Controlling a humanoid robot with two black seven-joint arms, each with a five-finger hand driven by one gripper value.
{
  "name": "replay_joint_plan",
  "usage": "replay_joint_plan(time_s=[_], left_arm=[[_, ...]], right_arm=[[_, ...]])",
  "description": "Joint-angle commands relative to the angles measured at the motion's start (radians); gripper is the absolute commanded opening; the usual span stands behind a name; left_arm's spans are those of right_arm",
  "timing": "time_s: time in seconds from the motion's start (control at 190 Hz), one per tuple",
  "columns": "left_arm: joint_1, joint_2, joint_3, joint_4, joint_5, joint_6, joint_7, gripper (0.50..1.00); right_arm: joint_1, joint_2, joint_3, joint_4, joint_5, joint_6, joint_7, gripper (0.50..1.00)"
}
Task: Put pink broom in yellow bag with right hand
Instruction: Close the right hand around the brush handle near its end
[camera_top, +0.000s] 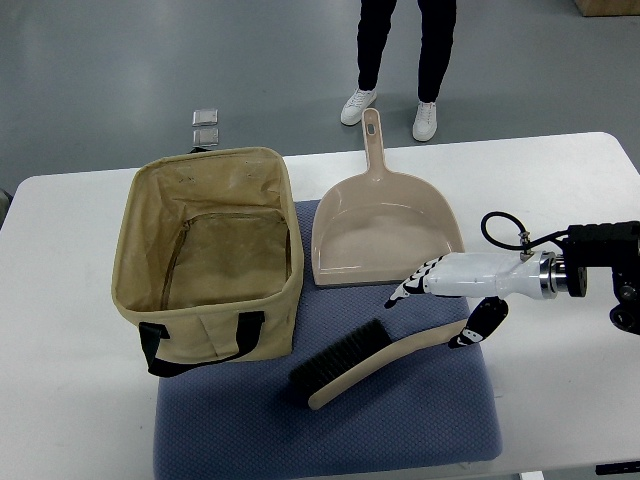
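Observation:
The pink broom (402, 347) is longer than the yellow bag's bottom (228, 260), so the broom's handle will lean at a slant against the bag's rim when I lower the broom into the bag.
A hand brush (370, 362) with a beige-pink handle and black bristles lies slanted on the blue mat (330, 430), bristles toward the left. My right hand (440, 300) comes in from the right edge and hovers just above the handle's right end, fingers spread, holding nothing. The yellow-tan fabric bag (265, 165) with black handles stands open and empty on the left, partly on the mat. The left arm does not show.
A pink dustpan (385, 225) lies behind the brush, handle pointing away. The white table (560, 170) runs under everything. A person's legs (400, 50) stand beyond the far edge. Two small clear squares (205, 125) lie on the floor.

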Motion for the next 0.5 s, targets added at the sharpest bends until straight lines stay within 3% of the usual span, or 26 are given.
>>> replay_joint_plan(time_s=[0.0,0.495], left_arm=[[0.0,0.0,0.0,0.0,0.0,0.0,0.0,1.0],[0.0,0.0,0.0,0.0,0.0,-0.001,-0.001,1.0]], right_arm=[[0.0,0.001,-0.007,0.011,-0.014,0.0,-0.002,0.827],[-0.003,0.017,-0.063,0.01,-0.085,-0.049,-0.078,0.762]])
